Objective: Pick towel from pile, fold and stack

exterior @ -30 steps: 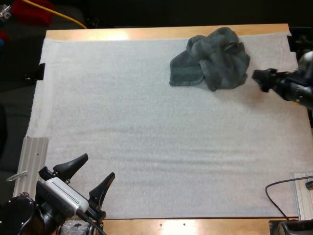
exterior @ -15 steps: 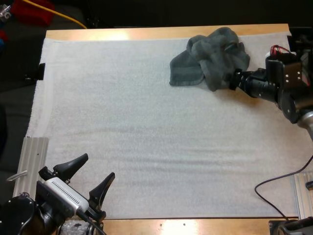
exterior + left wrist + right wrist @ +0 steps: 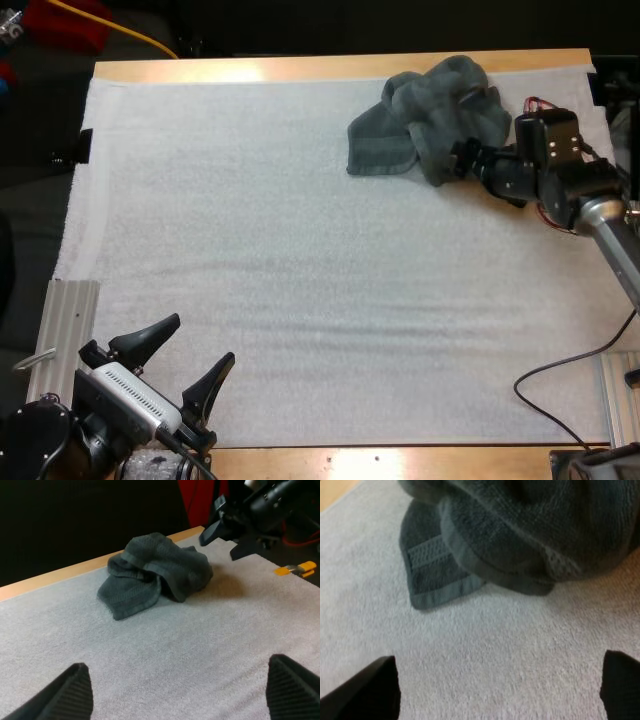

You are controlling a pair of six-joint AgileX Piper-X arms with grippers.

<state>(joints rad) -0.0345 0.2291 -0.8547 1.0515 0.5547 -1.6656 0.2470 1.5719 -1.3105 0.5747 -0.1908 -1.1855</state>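
The top towel (image 3: 432, 106) will come away and leave another towel behind when I lift it, because the bulge's hem lies across the flat corner (image 3: 408, 142).
One dark grey-green towel (image 3: 430, 118) lies crumpled at the far right of the white mat (image 3: 300, 250), with a flat corner spread toward the left. My right gripper (image 3: 462, 162) is low at the towel's near right edge, open, its fingers apart and clear of the cloth. From the right wrist, the towel (image 3: 520, 535) bulges just ahead of the open right gripper (image 3: 495, 690). My left gripper (image 3: 185, 365) rests open at the mat's near left corner. The left wrist view has the towel (image 3: 155, 572) far ahead of the left gripper (image 3: 180, 695), with the right gripper (image 3: 225, 530) beside it.
A metal rail (image 3: 70, 320) lies at the mat's near left edge and another (image 3: 620, 400) at the near right. The wooden table edge (image 3: 300, 68) runs just behind the towel. Open mat stretches between the two arms.
My right arm has swung left and down, bringing its open gripper from off the towel's right side to its near right edge. The left arm and the towel have not moved.
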